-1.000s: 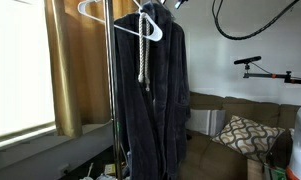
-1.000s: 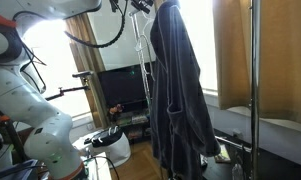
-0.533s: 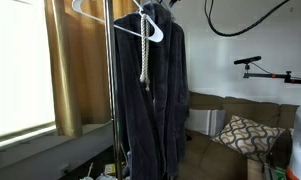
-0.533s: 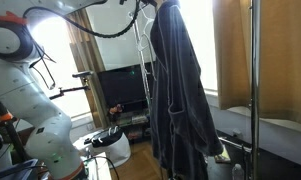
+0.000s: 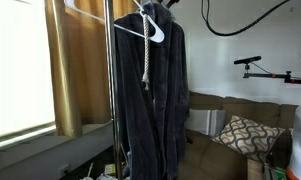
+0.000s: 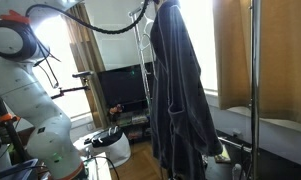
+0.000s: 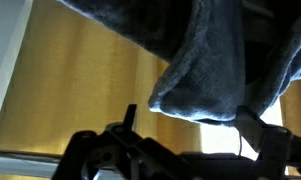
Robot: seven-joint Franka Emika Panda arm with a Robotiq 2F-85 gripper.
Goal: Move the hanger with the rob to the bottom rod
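I expect the pale rope (image 5: 146, 52) to stay behind when I take the robe away, because the rope hangs from the empty white hanger (image 5: 157, 34) in front.
A dark grey robe (image 5: 150, 95) hangs on a white hanger (image 5: 153, 30) at the top of a clothes rack, with a pale rope hanging from an empty white hanger in front of it. It also shows in an exterior view (image 6: 177, 90). In the wrist view a fold of the robe (image 7: 205, 70) hangs between and just past my gripper (image 7: 190, 118), whose two dark fingers stand apart, open. The hanger is hidden in the wrist view. In both exterior views the gripper is at or above the top edge, out of sight. I cannot make out a bottom rod.
The rack's upright pole (image 5: 112, 100) stands beside the robe; a second white hanger (image 5: 78, 10) hangs empty at top. Another pole (image 6: 255, 90) is close to the camera. The robot's white body (image 6: 25, 100), a couch with a patterned cushion (image 5: 240, 132), curtains and a TV surround the rack.
The arm and its cable have risen toward the top edge in both exterior views. The empty hanger has shifted a little to the left. The robe has not moved.
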